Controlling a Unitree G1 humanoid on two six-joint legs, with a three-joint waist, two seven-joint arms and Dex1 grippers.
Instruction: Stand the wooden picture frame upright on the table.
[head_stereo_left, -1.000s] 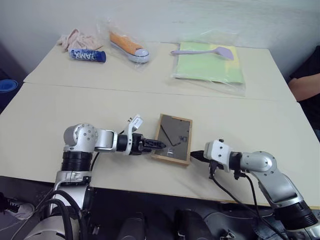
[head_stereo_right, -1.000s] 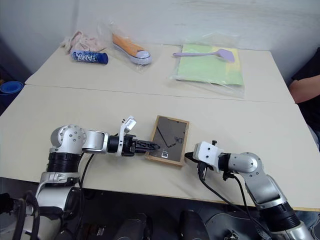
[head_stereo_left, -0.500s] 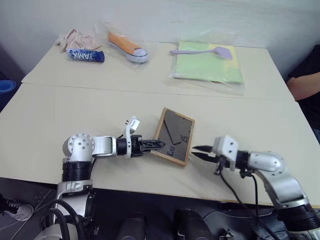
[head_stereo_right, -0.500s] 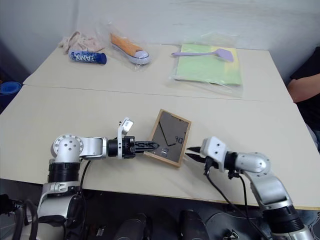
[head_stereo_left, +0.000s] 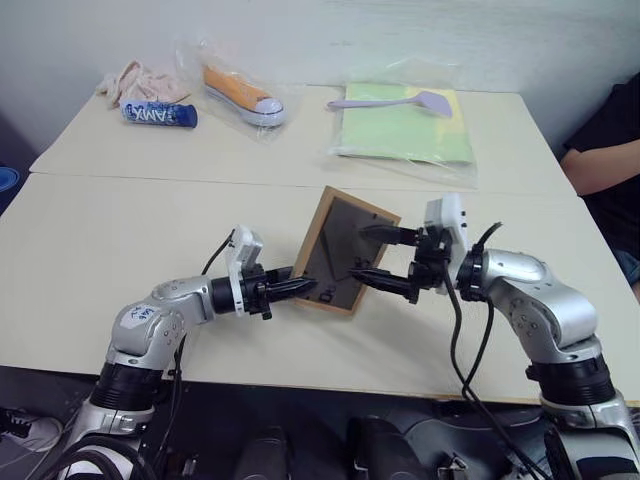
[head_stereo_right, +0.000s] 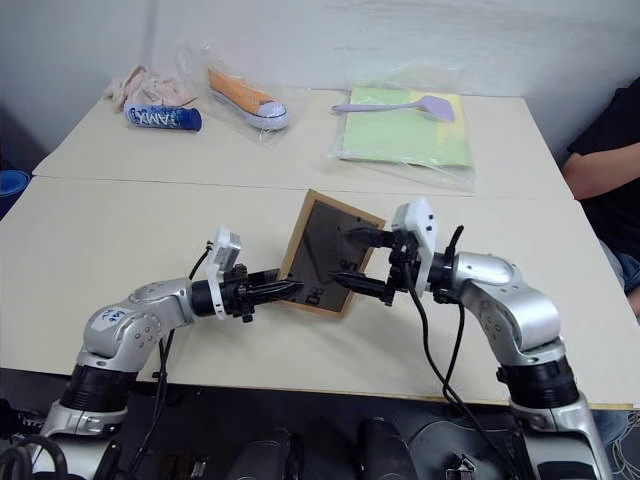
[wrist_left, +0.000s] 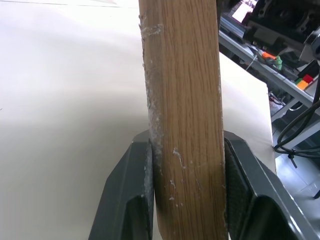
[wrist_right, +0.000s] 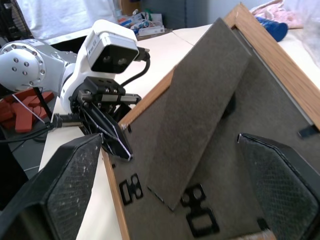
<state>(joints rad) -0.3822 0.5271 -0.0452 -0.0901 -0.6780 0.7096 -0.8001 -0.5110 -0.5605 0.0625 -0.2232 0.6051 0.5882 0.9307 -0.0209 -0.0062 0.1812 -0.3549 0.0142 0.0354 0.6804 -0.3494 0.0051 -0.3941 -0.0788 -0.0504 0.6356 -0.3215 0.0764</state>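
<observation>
The hinged stand (wrist_right: 192, 117) leans close to the frame's back, so next my right gripper pulls back, swings the stand outward, and then grips the edge (head_stereo_left: 379, 256) opposite my left gripper.
The wooden picture frame (head_stereo_left: 338, 250) is tilted up off the table (head_stereo_left: 120, 230), resting on its lower edge, with its dark back turned toward my right arm. My left gripper (head_stereo_left: 300, 288) is shut on the frame's lower left edge. In the left wrist view the light-wood edge (wrist_left: 182, 75) sits clamped between both pads (wrist_left: 145, 190). My right gripper (head_stereo_left: 378, 258) is open, level, right at the back of the frame. In the right wrist view the hinged stand (wrist_right: 200, 115) sticks out from the back between the wide-spread fingers (wrist_right: 65, 185). I cannot tell whether they touch it.
On the far slab lie a green sheet in clear plastic (head_stereo_left: 405, 125) with a lilac spatula (head_stereo_left: 390, 100), a bagged orange shoe (head_stereo_left: 235, 92), a blue tube (head_stereo_left: 158, 114) and a pink cloth (head_stereo_left: 130, 78). A person's arm (head_stereo_left: 600, 165) is at the right edge.
The frame went from lying flat to tilted up on its lower edge, gripped by the left gripper. The right gripper opened, rose and moved to the frame's back.
</observation>
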